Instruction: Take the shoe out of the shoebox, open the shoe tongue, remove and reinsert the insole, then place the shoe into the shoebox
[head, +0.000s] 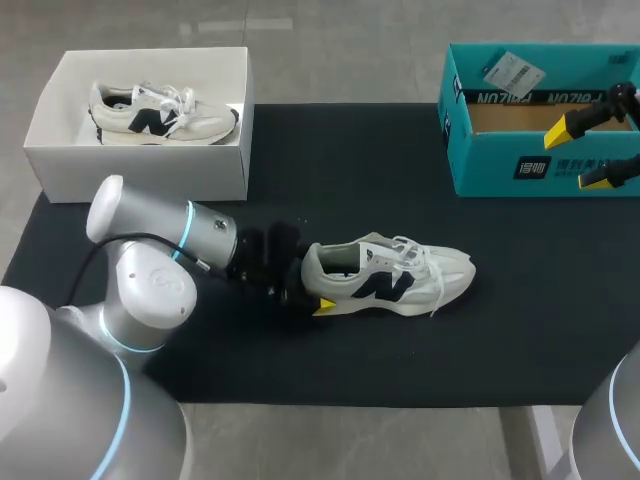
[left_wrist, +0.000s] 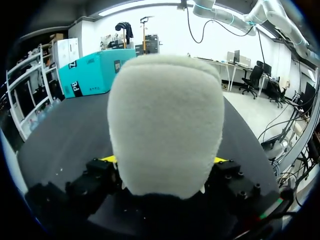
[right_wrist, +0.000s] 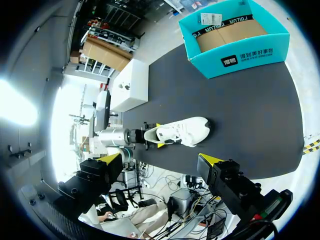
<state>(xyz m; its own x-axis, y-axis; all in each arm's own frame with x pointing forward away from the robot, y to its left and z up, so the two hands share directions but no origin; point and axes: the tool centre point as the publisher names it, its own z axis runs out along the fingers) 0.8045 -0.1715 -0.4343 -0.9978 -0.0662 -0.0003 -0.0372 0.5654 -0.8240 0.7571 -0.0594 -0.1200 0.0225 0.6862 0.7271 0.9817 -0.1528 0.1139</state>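
Note:
My gripper will make the tongue fold forward over the shoe's toe when it pulls the tongue open, because the shoe tongue's top end sits free behind the laces.
A white sneaker with a dark side logo lies upright on the black mat, toe toward my right arm's side. My left gripper is at its heel, open, with one finger along each side. In the left wrist view the fuzzy heel fills the space between the fingers, and only slivers of the yellow tips show beside it. The teal shoebox stands open at the back right. My right gripper hovers open and empty over that box, high above the sneaker.
An open white box at the back left holds a second white sneaker. The teal shoebox shows a bare cardboard floor and a loose tag on its back rim.

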